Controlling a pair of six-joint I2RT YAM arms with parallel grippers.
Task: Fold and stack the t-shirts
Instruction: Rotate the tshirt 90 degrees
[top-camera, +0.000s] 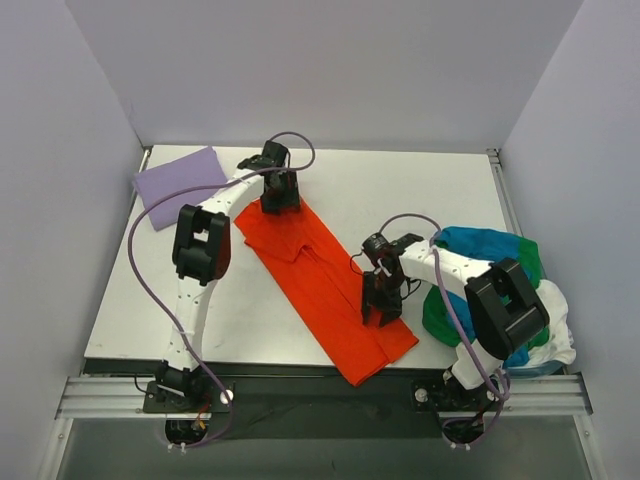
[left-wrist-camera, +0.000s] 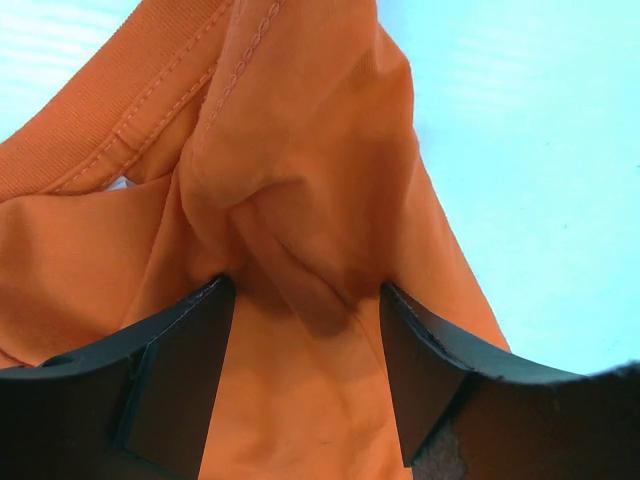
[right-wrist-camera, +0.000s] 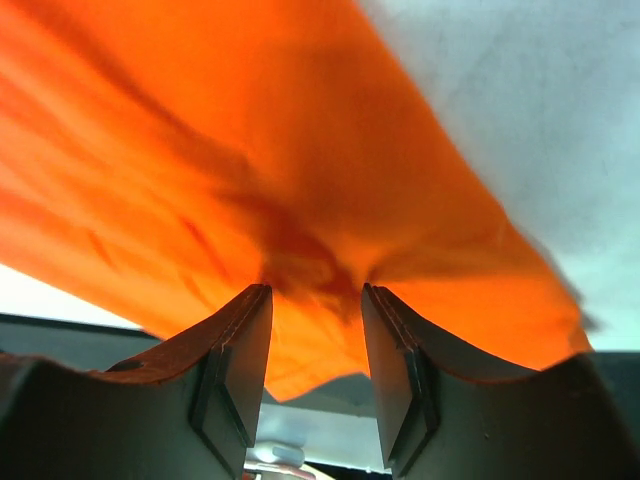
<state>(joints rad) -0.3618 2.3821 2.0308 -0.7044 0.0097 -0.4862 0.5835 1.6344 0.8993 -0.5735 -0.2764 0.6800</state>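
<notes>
The orange-red t-shirt lies at a slant with its near end over the table's front edge (top-camera: 358, 372). My left gripper and my right gripper should swing the t-shirt strip (top-camera: 312, 272) straight before they fold it.
The orange-red t-shirt (top-camera: 322, 285) lies folded into a long strip, running diagonally from the table's middle back to its front edge. My left gripper (top-camera: 281, 203) is down on the strip's far end by the collar. Its jaws are open and straddle a raised wrinkle of orange cloth (left-wrist-camera: 300, 150). My right gripper (top-camera: 383, 312) stands on the near part of the strip, open, with its fingertips (right-wrist-camera: 250, 300) pressed into puckered orange cloth (right-wrist-camera: 250, 150). A folded lavender t-shirt (top-camera: 180, 183) lies at the back left corner.
A heap of unfolded shirts sits at the right edge: blue (top-camera: 485, 243), green (top-camera: 435, 318) and white (top-camera: 560, 335). The white table (top-camera: 410, 190) is walled on three sides. The strip's near end reaches the front edge by the metal rail (top-camera: 300, 395).
</notes>
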